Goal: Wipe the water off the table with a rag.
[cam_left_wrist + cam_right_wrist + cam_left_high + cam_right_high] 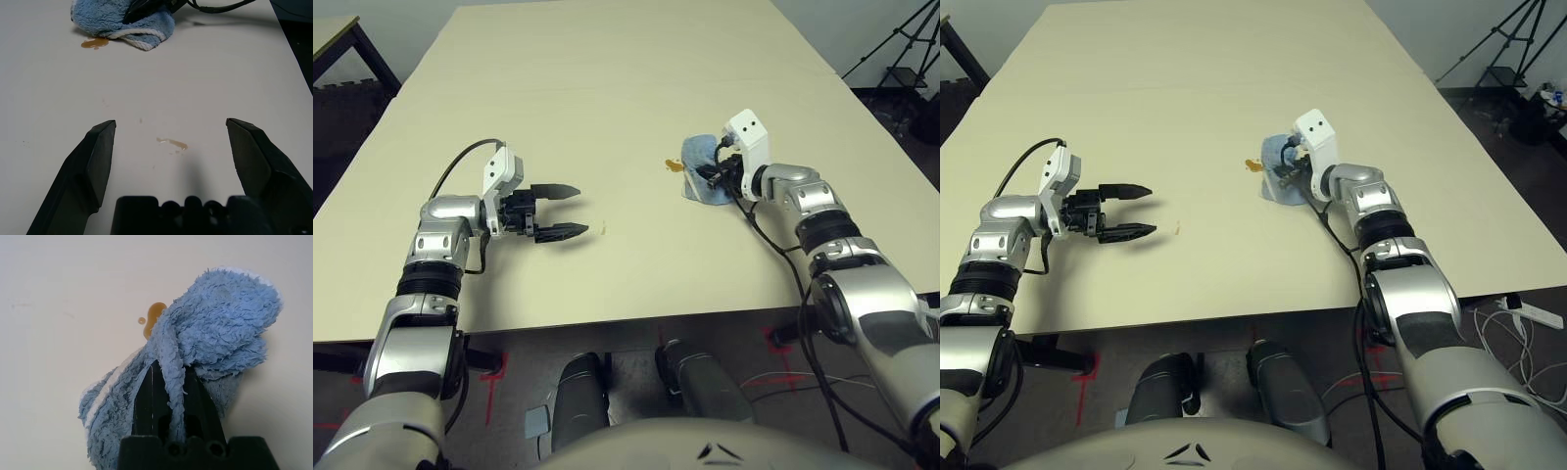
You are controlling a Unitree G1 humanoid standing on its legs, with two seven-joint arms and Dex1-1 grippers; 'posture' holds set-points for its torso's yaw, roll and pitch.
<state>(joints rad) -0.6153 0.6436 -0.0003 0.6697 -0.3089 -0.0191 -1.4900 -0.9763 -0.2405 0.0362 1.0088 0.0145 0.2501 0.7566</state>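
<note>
The orange-brown splotch shows beyond the rag's edge (684,167), so I should use my right gripper to push the rag over the splotch (673,165), then pull the rag back.
The light blue rag (697,155) lies bunched on the pale beige table (607,78), right of centre. My right gripper (713,177) is shut on it, and a fold of the cloth (215,333) is pinched between the black fingers (146,396). An orange-brown splotch of liquid (674,165) touches the rag's left edge (155,313). A smaller streak of liquid (172,143) lies just beyond my left gripper (582,210). That gripper hovers open and empty over the table's left half, pointing right.
A black tripod (911,39) stands on the floor beyond the table's far right corner. A smaller table (333,34) sits at the far left. Cables and a power strip (1528,313) lie on the floor at the right. The table's front edge (607,323) is close to me.
</note>
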